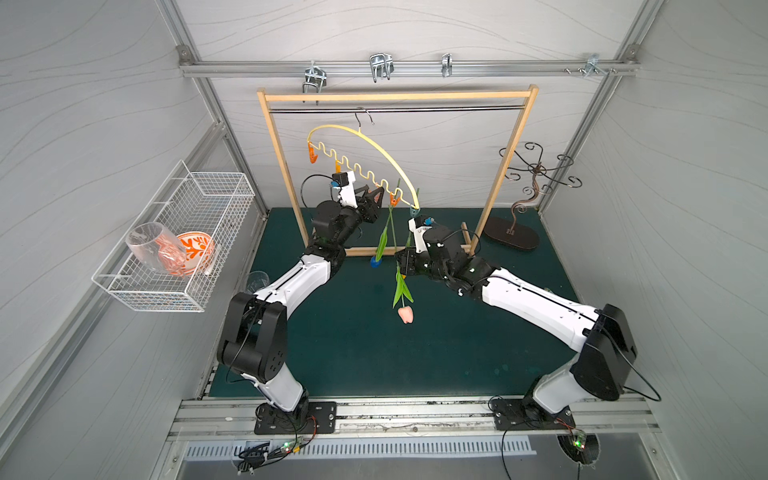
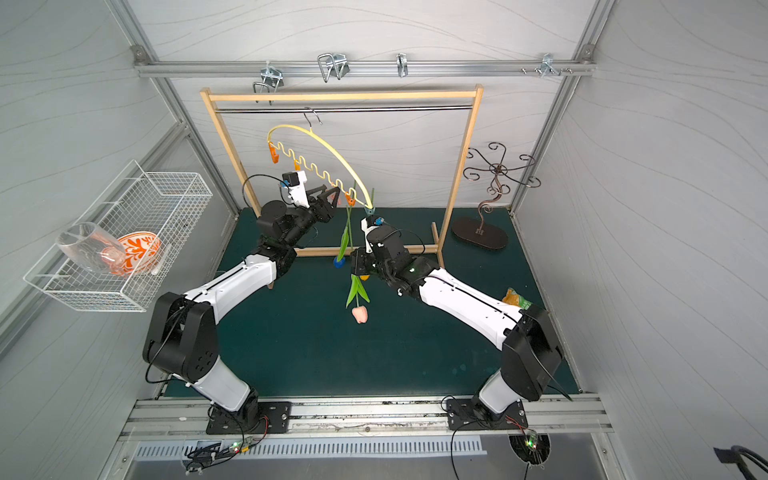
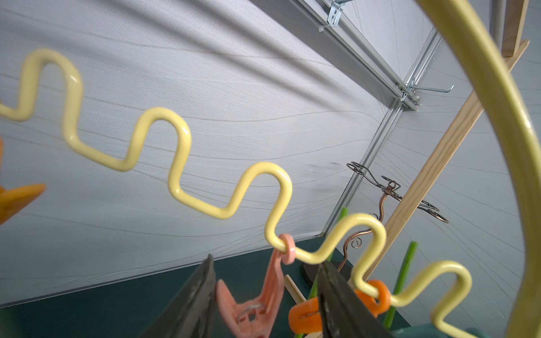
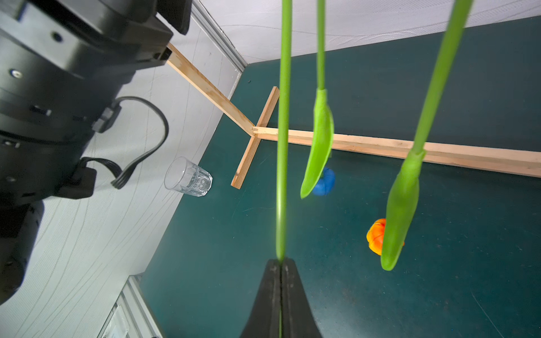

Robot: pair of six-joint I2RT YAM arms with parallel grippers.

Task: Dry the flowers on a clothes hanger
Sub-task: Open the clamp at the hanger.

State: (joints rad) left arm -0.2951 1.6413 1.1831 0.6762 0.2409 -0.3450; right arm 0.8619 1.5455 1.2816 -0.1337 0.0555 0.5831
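Note:
I should lift the pink tulip's stem [image 1: 393, 229] with my right gripper and bring it to the pink clothespin [image 3: 258, 308], because the stem stands low beside the orange clothespin.
The pale yellow clothes hanger [image 1: 374, 143] hangs tilted by its hook from the rack's metal rod. Two of the flowers hang head down from it: the blue tulip [image 1: 375, 261] from an orange clothespin [image 3: 304, 317], and the orange-yellow tulip [image 4: 376, 235] from a teal clothespin [image 1: 414, 211]. My right gripper [image 4: 281, 260] is shut on the stem of the pink tulip [image 1: 405, 313], whose head hangs below it. My left gripper [image 3: 266, 260] stands open around the pink clothespin [image 3: 254, 310]. One finger touches a handle of the pin; the other stands apart from it.
The wooden-framed rack [image 1: 395, 97] stands at the back of the green mat. A dark scrolled metal stand [image 1: 536, 174] is at the back right. A white wire basket [image 1: 183, 232] with a glass and an orange bowl hangs on the left wall. A small glass [image 4: 188, 177] stands near the rack's left foot.

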